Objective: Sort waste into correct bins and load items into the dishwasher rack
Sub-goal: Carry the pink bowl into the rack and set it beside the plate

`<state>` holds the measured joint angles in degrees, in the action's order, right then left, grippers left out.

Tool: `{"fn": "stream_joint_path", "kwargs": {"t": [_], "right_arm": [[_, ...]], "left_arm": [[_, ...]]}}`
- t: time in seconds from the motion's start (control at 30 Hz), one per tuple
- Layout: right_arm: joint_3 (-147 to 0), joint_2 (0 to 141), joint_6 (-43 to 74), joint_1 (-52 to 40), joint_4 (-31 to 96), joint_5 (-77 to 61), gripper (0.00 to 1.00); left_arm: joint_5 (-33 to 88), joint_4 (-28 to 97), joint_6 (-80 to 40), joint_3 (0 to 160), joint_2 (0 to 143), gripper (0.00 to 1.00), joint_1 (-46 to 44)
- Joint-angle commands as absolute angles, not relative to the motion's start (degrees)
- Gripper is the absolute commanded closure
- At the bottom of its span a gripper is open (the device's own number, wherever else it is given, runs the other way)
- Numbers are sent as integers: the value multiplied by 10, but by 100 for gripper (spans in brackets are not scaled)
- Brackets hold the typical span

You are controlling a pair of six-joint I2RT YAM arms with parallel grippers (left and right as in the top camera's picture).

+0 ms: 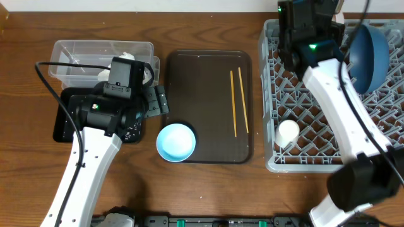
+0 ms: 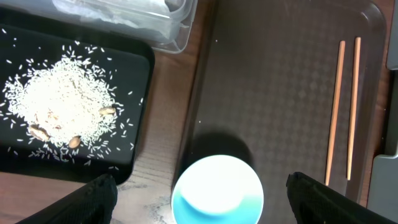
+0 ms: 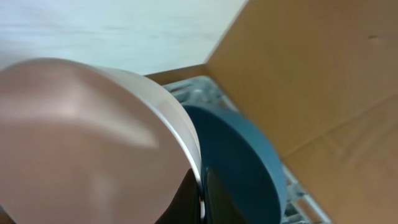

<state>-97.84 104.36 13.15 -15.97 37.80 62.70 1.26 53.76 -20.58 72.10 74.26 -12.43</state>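
Observation:
I should keep lowering the pink bowl (image 3: 93, 143), hanging on edge by its rim beside the dark blue plate, with my right gripper until the rack's wires hold it.
My left gripper (image 2: 217, 208) hangs open above the light blue bowl (image 2: 217, 193), which sits at the brown tray's near left corner (image 1: 175, 142). The pair of chopsticks (image 1: 240, 102) lies on that tray. Rice scraps (image 2: 62, 106) are piled on the black tray bin (image 2: 134, 134). Beside it stands the clear tub (image 1: 72, 53) with white tissue (image 1: 129, 57) inside. My right gripper (image 3: 202, 186) is shut on the pink bowl's rim (image 3: 183, 134) over the dishwasher rack (image 1: 278, 161). It is right beside the dark blue plate (image 3: 242, 162), which stands on edge. A small white cup (image 1: 288, 131) sits in the rack.
The dark brown serving tray (image 1: 202, 82) lies between the bins and the rack. A cardboard wall (image 3: 323, 68) rises behind the rack. My right arm (image 1: 341, 107) stretches across the rack's middle.

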Motion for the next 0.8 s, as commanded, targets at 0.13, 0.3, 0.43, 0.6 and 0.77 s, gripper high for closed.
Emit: {"fn": "stream_joint_path", "kwargs": {"t": [0.13, 0.3, 0.43, 0.6, 0.77], "right_arm": [[-977, 1126, 51, -149, 284, 768, 99], [-977, 1165, 42, -141, 241, 764, 99], [-977, 1187, 42, -137, 234, 755, 99], [-977, 1211, 40, -137, 236, 731, 99], [-977, 1227, 37, -135, 237, 731, 99]], "left_arm": [[8, 540, -200, 730, 746, 10, -122], [8, 540, -200, 730, 746, 10, -122], [8, 540, -200, 730, 746, 10, -122], [8, 540, -200, 730, 746, 10, -122], [8, 540, -200, 730, 746, 10, -122]]}}
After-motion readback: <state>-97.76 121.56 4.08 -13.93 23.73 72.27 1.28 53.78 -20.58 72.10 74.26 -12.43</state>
